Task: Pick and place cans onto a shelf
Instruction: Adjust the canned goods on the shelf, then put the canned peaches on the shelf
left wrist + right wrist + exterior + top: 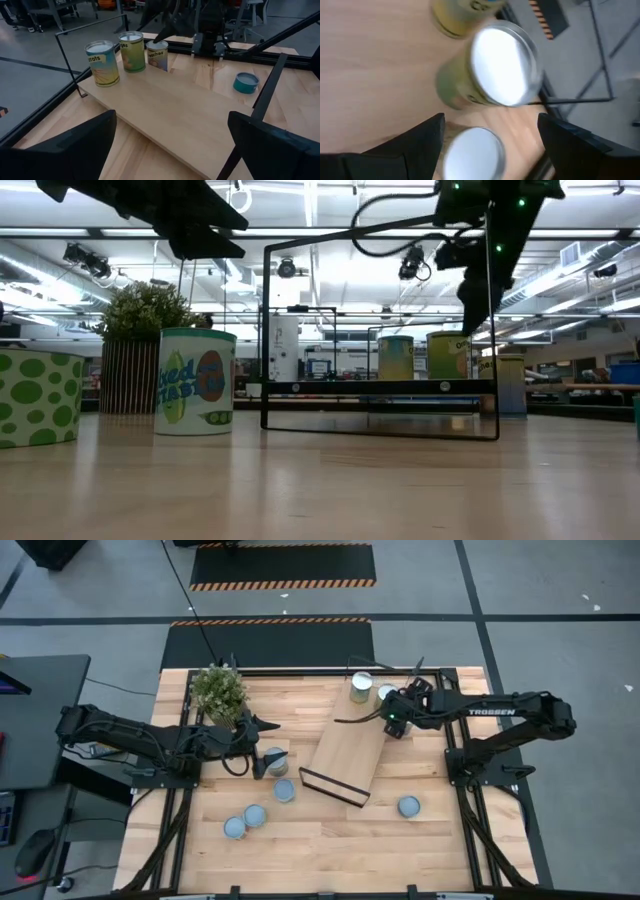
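The robot's right gripper is leaning toward the green can on the shelf point(132, 52), but the peaches can point(157, 54) is standing beside the shelf, so the right gripper should move back and grip the peaches can.
The light-wood shelf point(342, 758) lies slantwise mid-table, its black frame point(380, 330) standing up at the ends. Two cans stand on its far end point(102, 62) point(132, 51) point(157, 55), and a third on the table beside it; the high view shows the two on the shelf point(361, 687) point(386, 692). My right gripper point(396, 716) is open and empty, above those cans point(505, 65) point(472, 156). My left gripper point(264, 747) is open and empty, raised over a can point(276, 761) that stands on the table by the shelf's left side. More cans stand on the table point(284, 790) point(254, 815) point(234, 828) point(408, 806).
A potted green plant point(218, 690) stands at the far left, close behind my left arm. A green-dotted can point(35, 395) and a labelled can point(195, 380) stand close to the low camera. Black table-frame rails run along the left and right sides.
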{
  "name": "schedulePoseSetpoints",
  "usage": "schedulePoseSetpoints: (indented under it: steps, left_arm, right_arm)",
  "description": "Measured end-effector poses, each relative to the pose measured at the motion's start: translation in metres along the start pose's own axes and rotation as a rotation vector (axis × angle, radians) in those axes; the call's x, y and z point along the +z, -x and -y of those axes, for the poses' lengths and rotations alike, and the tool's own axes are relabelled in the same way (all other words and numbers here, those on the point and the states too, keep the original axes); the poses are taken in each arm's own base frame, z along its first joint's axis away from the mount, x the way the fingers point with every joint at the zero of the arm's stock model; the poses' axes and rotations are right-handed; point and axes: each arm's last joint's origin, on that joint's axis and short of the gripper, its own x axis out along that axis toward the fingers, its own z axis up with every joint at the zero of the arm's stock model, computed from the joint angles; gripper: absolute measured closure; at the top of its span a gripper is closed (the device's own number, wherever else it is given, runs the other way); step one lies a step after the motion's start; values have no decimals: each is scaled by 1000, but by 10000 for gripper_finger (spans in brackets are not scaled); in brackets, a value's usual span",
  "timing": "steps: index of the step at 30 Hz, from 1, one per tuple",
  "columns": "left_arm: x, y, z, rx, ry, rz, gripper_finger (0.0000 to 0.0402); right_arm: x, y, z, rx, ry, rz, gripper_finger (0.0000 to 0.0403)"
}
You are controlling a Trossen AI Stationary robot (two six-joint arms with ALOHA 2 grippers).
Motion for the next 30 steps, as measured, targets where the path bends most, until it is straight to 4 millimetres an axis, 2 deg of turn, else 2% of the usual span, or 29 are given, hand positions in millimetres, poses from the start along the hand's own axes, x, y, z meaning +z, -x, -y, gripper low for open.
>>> schedulePoseSetpoints:
  steps: [4, 10, 16, 19, 25, 30]
  left_arm:
    - [0, 0, 0, 0, 0, 0, 13]
    - [0, 0, 0, 0, 1, 1, 13]
    - [0, 0, 0, 0, 0, 0, 13]
    - [0, 0, 0, 0, 0, -2, 13]
    - [-1, 0, 0, 1, 0, -7, 13]
    - [-3, 0, 0, 3, 14, -26, 13]
  right_arm:
    - [-7, -11, 0, -101, 56, -2, 78]
    - [-2, -28, 8, -146, 73, 32, 78]
    - [1, -35, 19, -162, 79, 22, 78]
    - [0, -31, 20, -138, 92, -8, 78]
    - [-4, -3, 23, 24, -11, 72, 78]
    - [-25, 7, 26, 169, -111, 105, 78]
